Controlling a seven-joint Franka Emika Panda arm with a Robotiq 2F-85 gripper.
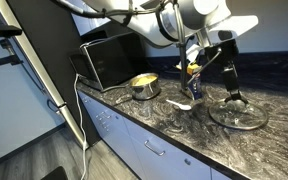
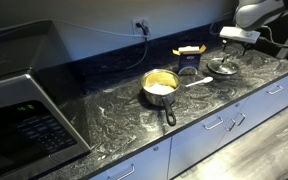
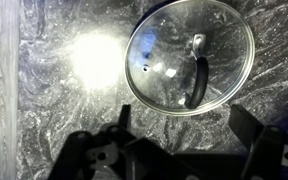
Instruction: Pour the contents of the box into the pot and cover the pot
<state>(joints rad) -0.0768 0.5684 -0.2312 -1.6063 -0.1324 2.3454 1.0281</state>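
My open fingers are lined up with the narrow way of the lid's dark handle point(image 3: 199, 80), so my gripper should keep going in until they are on both sides of it, and then close.
The steel pot point(image 1: 143, 87) point(image 2: 161, 87) with a long dark handle stands on the marble counter and holds yellow pieces point(image 2: 161, 82). The blue box point(image 2: 190, 61) point(image 1: 193, 70) stands upright beside it. The glass lid point(image 3: 189, 55) point(image 1: 237, 116) point(image 2: 223, 66) with a dark handle lies flat on the counter. My gripper point(image 3: 189, 125) point(image 1: 216, 75) is open and empty, hovering above the lid; its two fingers straddle the counter just beside the lid's rim in the wrist view.
A black microwave point(image 1: 109, 57) point(image 2: 19, 90) stands at one end of the counter. A white utensil point(image 1: 180, 104) lies on the counter between pot and lid. Drawers point(image 2: 219, 125) run below the counter edge. A wall outlet point(image 2: 141, 24) with a cord is behind the pot.
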